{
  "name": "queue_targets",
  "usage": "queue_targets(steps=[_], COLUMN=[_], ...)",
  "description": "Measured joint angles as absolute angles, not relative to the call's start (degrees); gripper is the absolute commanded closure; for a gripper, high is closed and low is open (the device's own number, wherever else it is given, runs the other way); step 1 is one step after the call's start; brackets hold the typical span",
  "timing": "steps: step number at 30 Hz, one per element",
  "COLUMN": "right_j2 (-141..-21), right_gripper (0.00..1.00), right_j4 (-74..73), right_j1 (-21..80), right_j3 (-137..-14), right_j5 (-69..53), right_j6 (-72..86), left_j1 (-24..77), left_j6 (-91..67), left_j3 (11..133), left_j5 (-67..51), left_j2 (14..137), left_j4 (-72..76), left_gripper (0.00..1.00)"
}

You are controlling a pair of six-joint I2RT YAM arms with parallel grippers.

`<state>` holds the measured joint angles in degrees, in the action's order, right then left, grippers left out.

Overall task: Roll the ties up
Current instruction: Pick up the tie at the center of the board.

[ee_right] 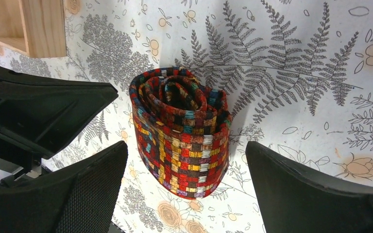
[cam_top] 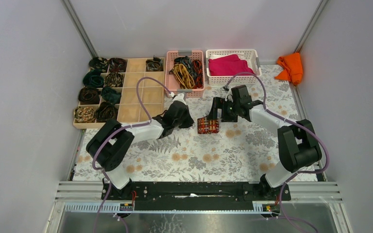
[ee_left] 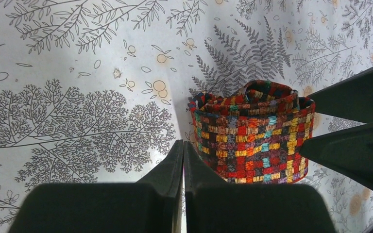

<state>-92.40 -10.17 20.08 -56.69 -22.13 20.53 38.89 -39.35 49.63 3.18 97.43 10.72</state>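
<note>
I need to bring my right gripper in over the checked roll, move it down and press the roll's layers together, because the tie's coil sits loosely around its open middle.
A tie in red, orange and dark checks stands rolled into a coil on the flowered tablecloth; it also shows in the left wrist view as the tie and from above as the tie. My right gripper is open, its fingers on either side of the roll and clear of it. My left gripper is shut on nothing, its tips above the cloth just left of the roll. From above, the left gripper and right gripper flank the roll.
A wooden divided tray at the back left holds several rolled ties. A pink basket holds loose ties. A white basket holds magenta cloth. An orange cloth lies in the back right corner.
</note>
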Motion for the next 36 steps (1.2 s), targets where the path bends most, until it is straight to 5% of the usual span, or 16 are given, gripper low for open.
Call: queue_targets(steps=[7, 20, 29, 36], right_j2=[-90.5, -79.9, -74.2, -77.8], right_gripper=[0.00, 0.05, 0.00, 0.00], right_j4=[-10.9, -24.3, -23.3, -18.1], right_j1=[20.2, 26.7, 28.9, 29.5], right_j3=[-55.4, -65.4, -63.8, -58.5], right_j5=[-19.9, 17.4, 16.8, 2.5], right_j6=[20.5, 17.8, 17.6, 19.8], left_j1=[38.9, 38.7, 37.0, 36.9], left_j6=[-39.6, -39.0, -39.0, -39.4], left_j3=[49.3, 50.2, 50.7, 50.6], left_j5=[2.4, 3.7, 3.6, 1.7], left_j2=[97.5, 96.7, 95.3, 95.3], left_j4=[10.7, 8.9, 7.3, 7.5], left_gripper=[0.96, 0.98, 0.99, 0.99])
